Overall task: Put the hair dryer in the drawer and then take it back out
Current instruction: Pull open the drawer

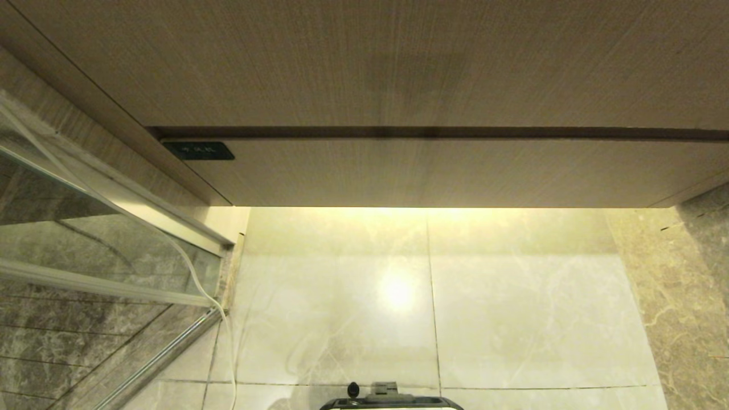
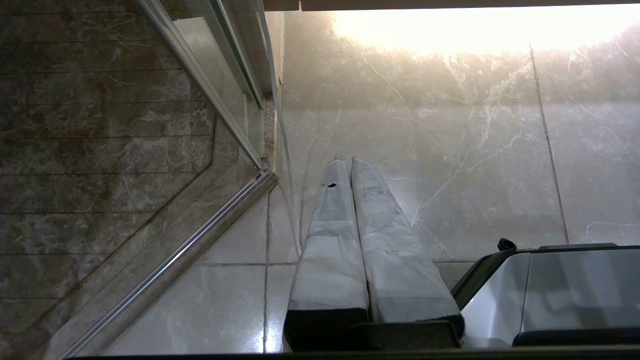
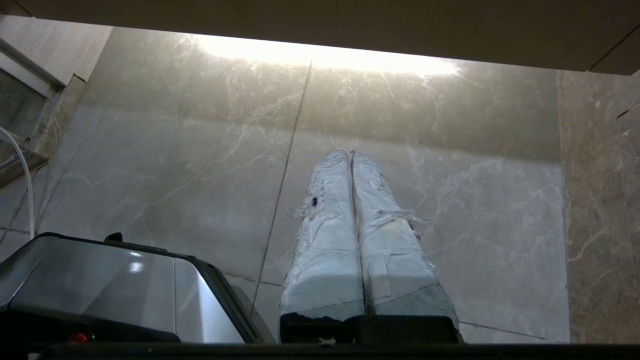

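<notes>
My right gripper is facing the floor with the drawer shut [image 1: 451,173], so it should open, turn away from the floor and slide a finger into the gap [image 1: 529,132] above the drawer before the hair dryer goes in.
The drawer [image 1: 455,173] is the lower light wood-grain front with a small black label [image 1: 198,150] at its left corner; it sits pushed in under the fixed wood panel [image 1: 364,62]. The hair dryer is out of view. Neither arm shows in the head view. My left gripper [image 2: 348,160] hangs over the pale floor tiles, its white-wrapped fingers [image 2: 330,225] pressed together with nothing between them. My right gripper [image 3: 349,152] also points down at the floor, shut and empty, below the vanity's underside [image 3: 350,30].
A glass shower screen with a metal frame [image 1: 108,267] stands at the left, with a thin white cord [image 1: 199,285] running down beside it. A brown marble wall [image 1: 695,296] closes the right side. My base's front edge [image 1: 390,401] shows at the bottom.
</notes>
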